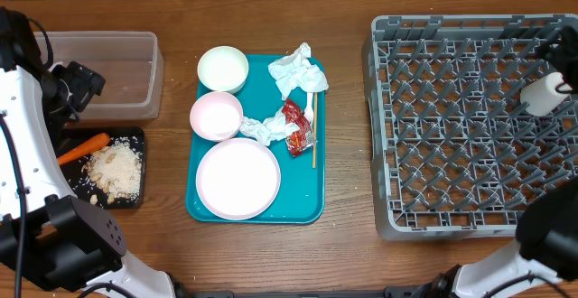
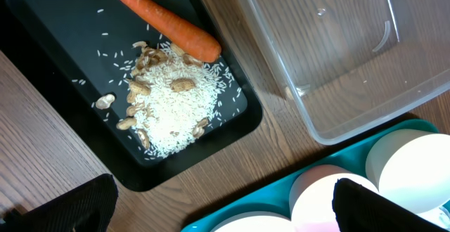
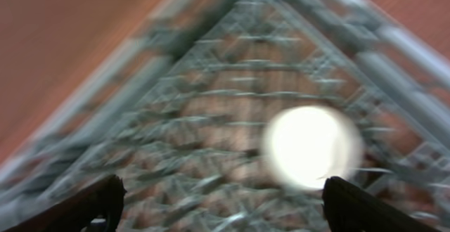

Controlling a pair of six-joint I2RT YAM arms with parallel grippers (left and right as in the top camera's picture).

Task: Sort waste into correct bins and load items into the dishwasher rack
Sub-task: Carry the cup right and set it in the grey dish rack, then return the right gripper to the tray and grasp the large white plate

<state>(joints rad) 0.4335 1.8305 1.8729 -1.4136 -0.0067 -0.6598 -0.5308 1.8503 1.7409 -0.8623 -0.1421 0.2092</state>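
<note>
The white plate is empty and its rack-side rim (image 1: 278,182) is clear of the red wrapper, so the robot's right gripper should keep going to that rim and close there.
A teal tray (image 1: 307,209) holds a white bowl (image 1: 222,68), a pink bowl (image 1: 216,115), a white plate (image 1: 237,178), crumpled napkins (image 1: 298,72), a red wrapper (image 1: 296,126) and a chopstick (image 1: 314,135). A white cup (image 1: 542,93) sits in the grey dishwasher rack (image 1: 452,135); it shows blurred in the right wrist view (image 3: 311,147). My left gripper (image 1: 81,83) is open and empty, hovering near the black tray (image 2: 63,70) and the clear bin (image 2: 253,197). My right gripper (image 3: 225,204) is open and empty above the rack.
The black tray (image 1: 134,135) at the left holds a carrot (image 1: 83,147) and rice with peanuts (image 1: 116,170). An empty clear plastic bin (image 1: 108,72) stands behind it. The right wrist view is motion-blurred.
</note>
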